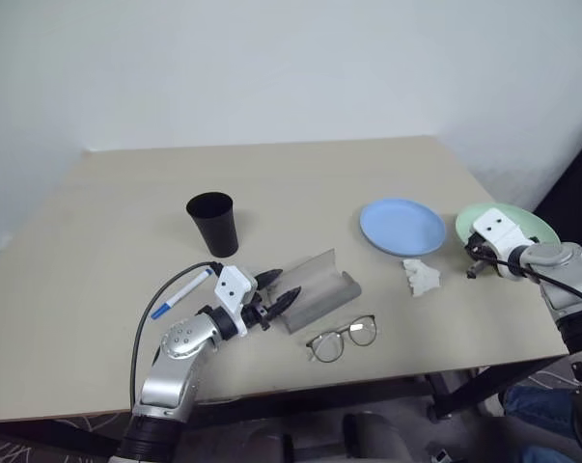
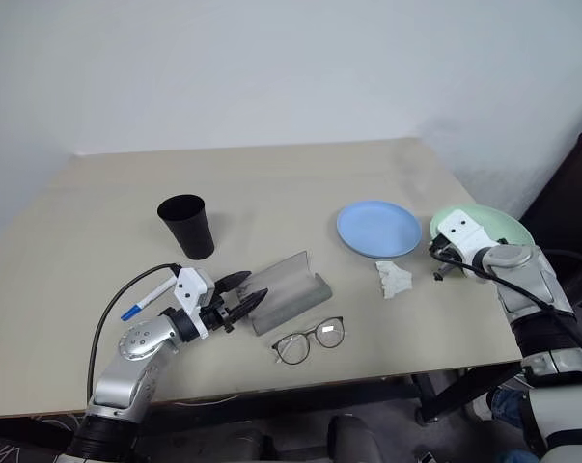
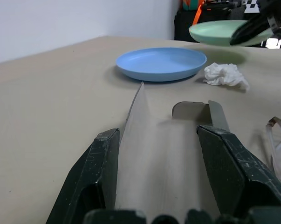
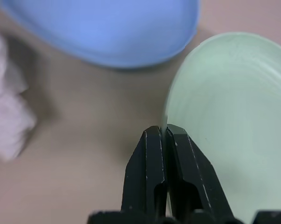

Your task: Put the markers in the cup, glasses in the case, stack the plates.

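The pale arm is tucked in close behind the rim of the glasses (image 1: 343, 340), so the glasses will come up with their arms still folded when I pick them up.
My right gripper (image 4: 162, 133) is shut on the near rim of the mint green plate (image 1: 528, 221), which hangs slightly above the table at the far right. To its left the light blue plate (image 1: 402, 226) lies flat. The grey case (image 1: 319, 285) lies open at the table's middle front. My left gripper (image 1: 289, 283) is open at its left end, one finger on either side and nothing held. The plastic-framed glasses (image 1: 342, 338) lie in front of the case. A blue-capped marker (image 1: 182, 292) lies behind my left wrist. The black cup (image 1: 212, 223) stands upright behind the marker.
A crumpled white tissue (image 1: 421, 276) lies between the blue plate and the table's front edge. The beige table (image 1: 97, 251) has bare room on its left and back. The glasses lie close to the front edge.
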